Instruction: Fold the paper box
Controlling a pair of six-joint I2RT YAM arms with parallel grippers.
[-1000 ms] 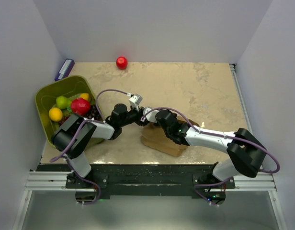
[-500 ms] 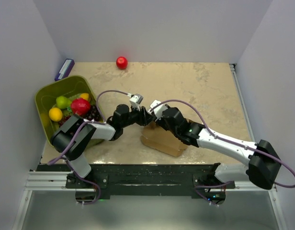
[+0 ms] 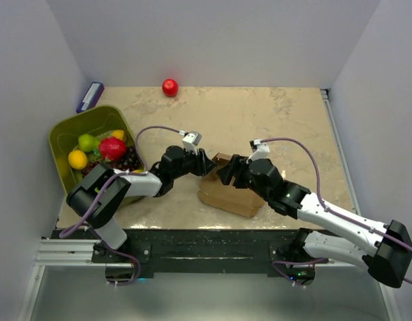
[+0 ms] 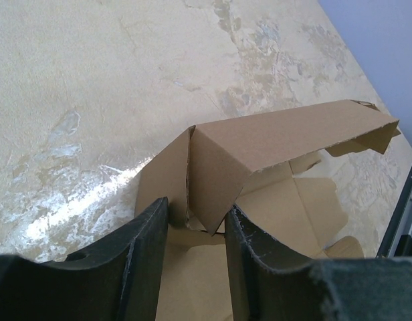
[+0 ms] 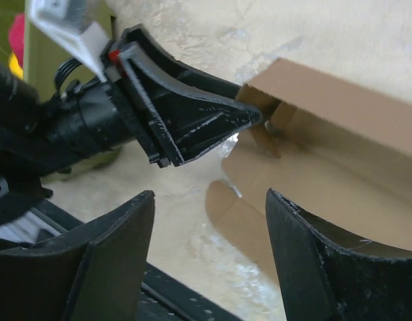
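The paper box's raised side is held by its creased corner (image 4: pixel 216 157) in my left gripper, while the side's other end (image 4: pixel 374 124) stands free. Next, my right gripper takes hold of the side near that end.
The paper box (image 3: pixel 234 195) is plain brown card, part raised, lying near the front middle of the table. In the left wrist view its flap (image 4: pixel 279 144) stands up over the open floor, and my left gripper (image 4: pixel 196 210) straddles the creased corner, both fingers against the card. From above, the left gripper (image 3: pixel 207 164) sits at the box's far left corner. My right gripper (image 3: pixel 226 172) hovers just right of it over the box. Its jaws (image 5: pixel 209 194) stand wide apart with nothing between them, and the box (image 5: pixel 326 167) and the left gripper's tips (image 5: pixel 249 117) lie ahead.
An olive-green bin (image 3: pixel 64 137) of fruit stands at the left, close to the left arm. A red apple (image 3: pixel 170 87) lies at the back, and a small purple item (image 3: pixel 90 96) at the back left corner. The black rail (image 3: pixel 192 235) runs along the near edge.
My right gripper let go of the box's left end, opened wide and drew back to the right as its arm swung out. The left gripper stayed at the corner.
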